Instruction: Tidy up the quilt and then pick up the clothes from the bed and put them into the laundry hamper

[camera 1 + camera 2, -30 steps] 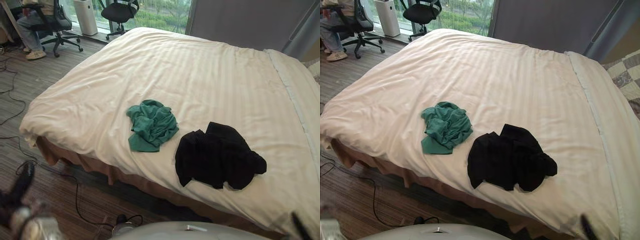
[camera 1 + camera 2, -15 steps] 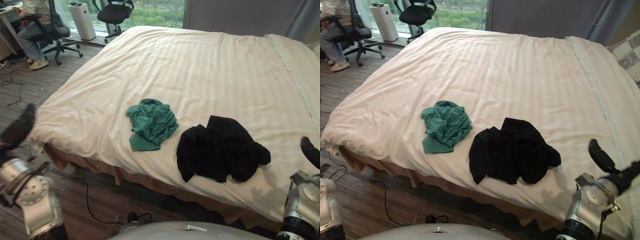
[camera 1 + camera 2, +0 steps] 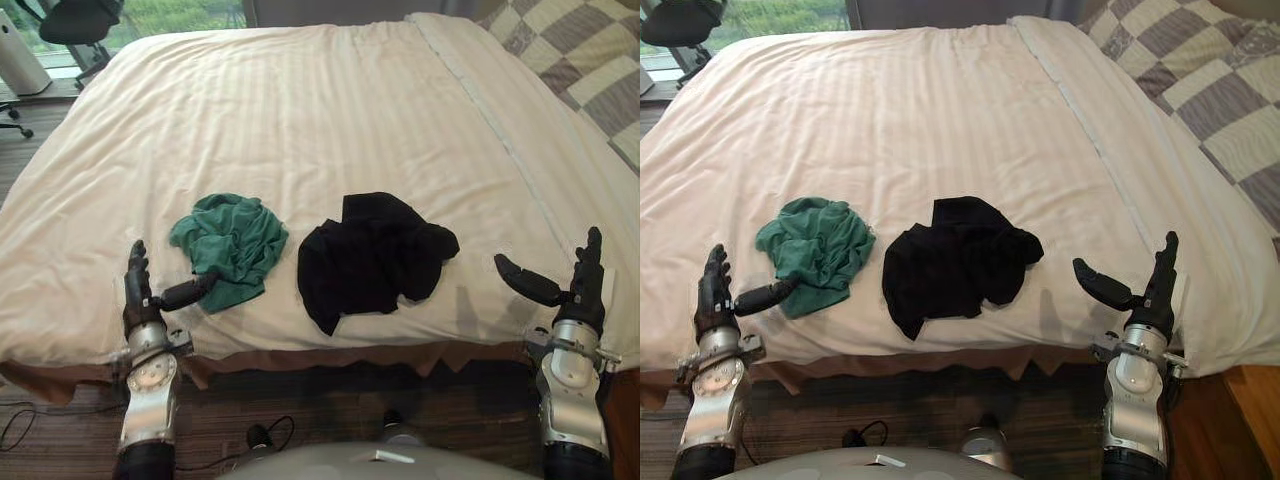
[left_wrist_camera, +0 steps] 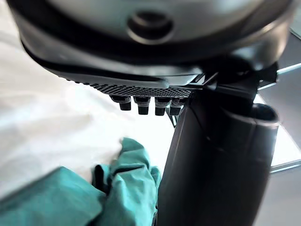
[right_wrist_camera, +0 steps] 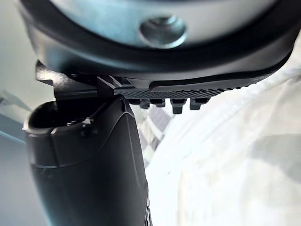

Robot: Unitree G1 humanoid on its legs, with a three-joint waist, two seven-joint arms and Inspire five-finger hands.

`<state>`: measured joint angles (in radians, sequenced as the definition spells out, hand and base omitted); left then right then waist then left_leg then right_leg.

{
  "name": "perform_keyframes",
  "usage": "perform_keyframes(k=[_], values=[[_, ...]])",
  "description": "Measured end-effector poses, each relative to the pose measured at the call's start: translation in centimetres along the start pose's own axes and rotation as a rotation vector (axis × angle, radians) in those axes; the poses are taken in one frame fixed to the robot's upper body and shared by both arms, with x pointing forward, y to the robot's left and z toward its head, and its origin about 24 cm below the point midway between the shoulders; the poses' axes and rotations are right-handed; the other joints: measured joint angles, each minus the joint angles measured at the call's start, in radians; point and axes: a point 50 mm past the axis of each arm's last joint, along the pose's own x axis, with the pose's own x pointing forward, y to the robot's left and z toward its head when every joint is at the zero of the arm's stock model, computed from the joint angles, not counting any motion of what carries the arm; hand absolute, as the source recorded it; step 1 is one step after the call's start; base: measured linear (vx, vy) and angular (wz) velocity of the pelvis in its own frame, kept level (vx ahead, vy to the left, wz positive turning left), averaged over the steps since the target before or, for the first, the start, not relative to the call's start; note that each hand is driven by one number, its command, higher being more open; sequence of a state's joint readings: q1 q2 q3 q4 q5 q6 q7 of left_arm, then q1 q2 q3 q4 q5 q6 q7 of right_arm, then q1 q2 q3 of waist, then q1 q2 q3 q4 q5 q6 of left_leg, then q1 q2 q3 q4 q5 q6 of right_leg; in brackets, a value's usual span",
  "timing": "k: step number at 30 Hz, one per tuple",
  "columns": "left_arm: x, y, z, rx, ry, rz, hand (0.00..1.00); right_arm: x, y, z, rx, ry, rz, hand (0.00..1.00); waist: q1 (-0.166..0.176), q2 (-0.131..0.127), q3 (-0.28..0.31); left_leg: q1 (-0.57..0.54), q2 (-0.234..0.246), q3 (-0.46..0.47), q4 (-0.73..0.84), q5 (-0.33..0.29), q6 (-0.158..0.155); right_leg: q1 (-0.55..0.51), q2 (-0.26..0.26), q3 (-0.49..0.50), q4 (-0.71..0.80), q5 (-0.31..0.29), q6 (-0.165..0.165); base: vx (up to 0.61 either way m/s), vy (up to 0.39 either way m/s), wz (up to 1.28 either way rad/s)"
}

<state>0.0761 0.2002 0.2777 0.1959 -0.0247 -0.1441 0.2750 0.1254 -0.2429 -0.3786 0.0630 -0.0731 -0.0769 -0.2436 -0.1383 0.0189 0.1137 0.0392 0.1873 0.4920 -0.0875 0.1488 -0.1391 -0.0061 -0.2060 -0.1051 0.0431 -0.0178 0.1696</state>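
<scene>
I expect the green garment (image 3: 232, 250) to stay bunched up with loose ends hanging down when I carry it, since it lies crumpled in a compact heap of folds (image 3: 226, 228).
A cream striped quilt (image 3: 300, 110) lies spread flat over the bed. On it near the front edge are a crumpled green garment (image 3: 228, 242) and, to its right, a black garment (image 3: 370, 258). My left hand (image 3: 140, 295) is raised at the bed's front left edge, open, fingers straight up, its thumb pointing at the green garment (image 4: 127, 188) and close to it. My right hand (image 3: 580, 280) stands open at the front right edge, thumb toward the black garment, well apart from it.
Checkered pillows (image 3: 1200, 70) lie at the bed's far right. A black office chair (image 3: 75, 20) and a white appliance (image 3: 18, 55) stand beyond the bed's far left corner. Wood floor (image 3: 330, 400) runs along the front edge.
The camera has swung to the right and down, bringing the pillows into view. Both hands have risen from the lower corners to stand upright at the bed's front edge. The garments lie as before.
</scene>
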Motion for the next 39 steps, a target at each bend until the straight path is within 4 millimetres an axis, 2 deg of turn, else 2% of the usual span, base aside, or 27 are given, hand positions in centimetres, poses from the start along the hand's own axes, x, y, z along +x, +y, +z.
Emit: perform_keyframes(k=[2, 4, 11, 15, 21, 24, 26, 29, 30, 34, 38, 39], values=[[0.3, -0.4, 0.8, -0.012, -0.031, -0.008, 1.0, -0.3, 0.3, 0.1, 0.022, -0.002, 0.001, 1.0, -0.007, 0.005, -0.001, -0.011, 0.001, 0.011, 0.0, -0.001, 0.0, -0.012, 0.002, 0.009, -0.012, 0.01, -0.001, -0.01, 0.002, -0.21], [0.7, -1.0, 2.6, -0.034, -0.101, -0.026, 1.0, -0.8, 0.5, 0.0, 0.035, 0.007, 0.006, 1.0, -0.012, 0.003, 0.001, -0.033, 0.001, 0.021, -0.001, 0.0, 0.001, -0.035, 0.003, 0.018, -0.029, 0.028, -0.001, 0.0, -0.002, -0.13], [1.1, -1.8, 4.9, -0.068, -0.192, -0.046, 1.0, -2.0, 1.7, -0.5, 0.077, 0.04, 0.032, 1.0, -0.029, -0.001, 0.004, -0.055, 0.003, 0.033, -0.002, 0.0, 0.001, -0.064, 0.006, 0.031, -0.028, 0.033, -0.003, 0.01, 0.001, -0.04], [1.1, -1.9, 5.5, -0.075, -0.212, -0.044, 1.0, -2.5, 2.5, 0.5, 0.115, 0.008, 0.048, 1.0, -0.026, -0.004, 0.006, -0.069, 0.005, 0.061, -0.001, 0.0, 0.001, -0.1, 0.009, 0.059, -0.025, 0.043, -0.005, -0.01, -0.001, -0.18], [1.8, -2.6, 6.1, -0.018, -0.22, -0.051, 1.0, -2.9, 3.5, 1.6, 0.162, -0.026, 0.061, 1.0, -0.026, -0.03, 0.023, -0.105, 0.022, 0.094, 0.001, 0.006, 0.0, -0.156, 0.027, 0.085, -0.025, 0.062, -0.013, -0.02, -0.017, -0.16], [3.4, -3.6, 5.5, -0.019, -0.154, -0.042, 1.0, -3.2, 3.6, 2.2, 0.185, -0.04, 0.057, 1.0, -0.017, -0.033, 0.032, -0.12, 0.034, 0.104, 0.001, 0.013, -0.002, -0.176, 0.037, 0.086, -0.022, 0.066, -0.016, -0.01, -0.018, -0.04], [4.7, -4.2, 5.3, -0.025, -0.107, -0.023, 1.0, -3.4, 3.7, 3.4, 0.214, -0.084, 0.048, 1.0, -0.011, -0.031, 0.058, -0.133, 0.04, 0.107, 0.001, 0.019, -0.001, -0.197, 0.043, 0.087, -0.007, 0.066, -0.016, 0.0, -0.032, -0.04], [5.9, -4.4, 6.0, -0.053, -0.105, 0.007, 1.0, -3.6, 4.4, 4.1, 0.233, -0.108, 0.064, 1.0, 0.001, -0.037, 0.089, -0.14, 0.052, 0.12, 0.002, 0.023, -0.003, -0.217, 0.054, 0.091, 0.005, 0.067, -0.019, 0.0, -0.025, -0.1], [6.1, -4.5, 6.1, -0.058, -0.103, 0.013, 0.0, -3.7, 4.7, 4.2, 0.237, -0.111, 0.079, 1.0, 0.007, -0.037, 0.089, -0.144, 0.055, 0.127, 0.002, 0.024, -0.003, -0.226, 0.057, 0.096, 0.007, 0.067, -0.019, 0.0, -0.022, -0.15], [7.4, -5.3, 6.6, -0.079, -0.093, 0.022, 0.0, -4.0, 5.6, 4.5, 0.248, -0.114, 0.119, 1.0, 0.028, -0.024, 0.106, -0.152, 0.068, 0.136, 0.002, 0.024, -0.002, -0.237, 0.067, 0.099, 0.008, 0.069, -0.021, 0.01, -0.023, -0.05], [7.8, -4.7, 5.5, -0.053, -0.056, 0.052, 0.0, -3.9, 5.7, 4.6, 0.247, -0.12, 0.121, 1.0, 0.037, -0.022, 0.107, -0.148, 0.071, 0.137, 0.002, 0.025, -0.001, -0.232, 0.07, 0.093, 0.008, 0.068, -0.021, 0.01, 0.0, 0.0], [7.9, -4.9, 5.2, -0.056, -0.044, 0.047, 0.0, -3.9, 5.7, 4.6, 0.247, -0.12, 0.12, 1.0, 0.049, -0.023, 0.11, -0.134, 0.069, 0.137, 0.002, 0.024, -0.002, -0.218, 0.068, 0.087, 0.008, 0.068, -0.021, 0.0, 0.0, 0.0]])
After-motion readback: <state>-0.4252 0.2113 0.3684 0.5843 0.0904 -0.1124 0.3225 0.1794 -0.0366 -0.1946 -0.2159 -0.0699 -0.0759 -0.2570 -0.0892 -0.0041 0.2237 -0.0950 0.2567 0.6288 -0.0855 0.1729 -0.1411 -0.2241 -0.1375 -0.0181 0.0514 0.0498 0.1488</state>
